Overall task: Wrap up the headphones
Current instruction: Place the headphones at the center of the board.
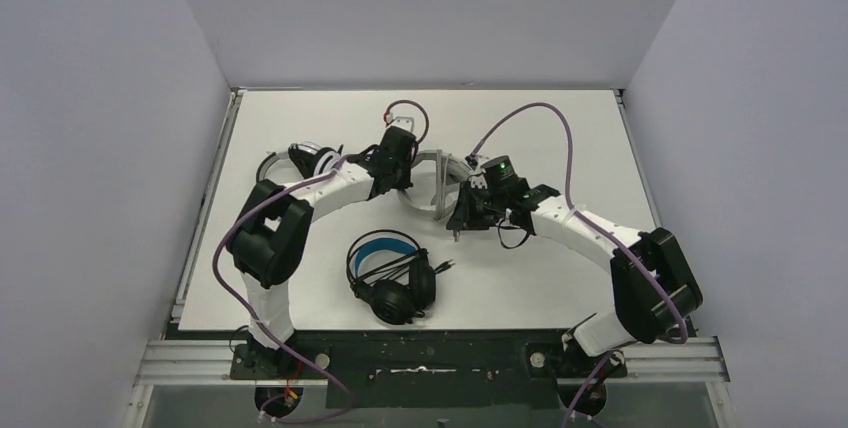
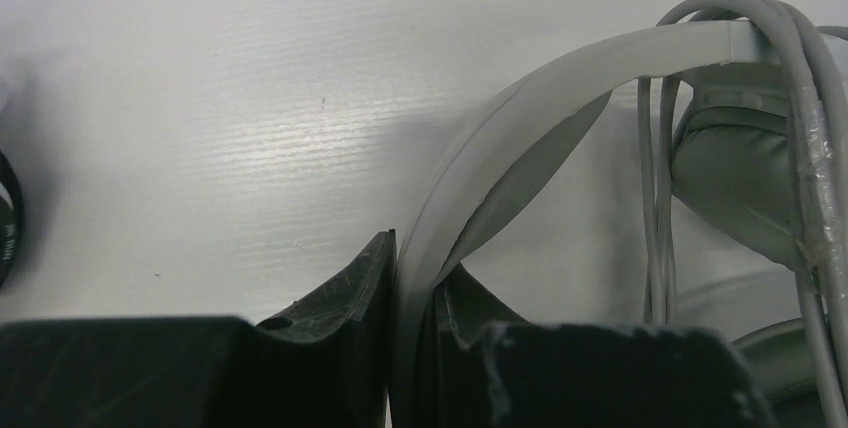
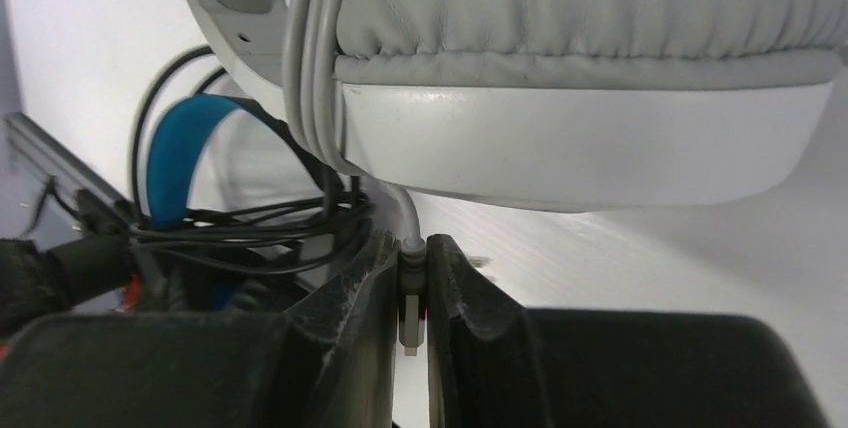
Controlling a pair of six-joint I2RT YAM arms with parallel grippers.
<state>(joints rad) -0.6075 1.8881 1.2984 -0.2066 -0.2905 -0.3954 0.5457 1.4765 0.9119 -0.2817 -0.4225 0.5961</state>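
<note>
The cable's tail [image 3: 404,204] is too short to go around the headphones' band again, so next my right gripper puts the plug down next to the ear cup [image 3: 572,240].
A grey headset [image 1: 438,184] is held between my two grippers at the table's middle. My left gripper [image 2: 413,273] is shut on its headband [image 2: 560,88]; in the top view the left gripper [image 1: 404,184] is at the band's left side. The pale cable [image 3: 315,48] runs in several strands over the band beside the ear cup [image 3: 590,143]. My right gripper [image 3: 412,266] is shut on the cable's plug end [image 3: 410,293], just below that cup. A black headset with a blue-lined band [image 1: 390,273] lies near the front, its black cable bundled. Another white headset [image 1: 300,159] lies at the back left.
The white table [image 1: 560,138] is enclosed by pale walls on three sides. A metal rail [image 1: 430,360] runs along the near edge by the arm bases. Purple cables loop above both arms.
</note>
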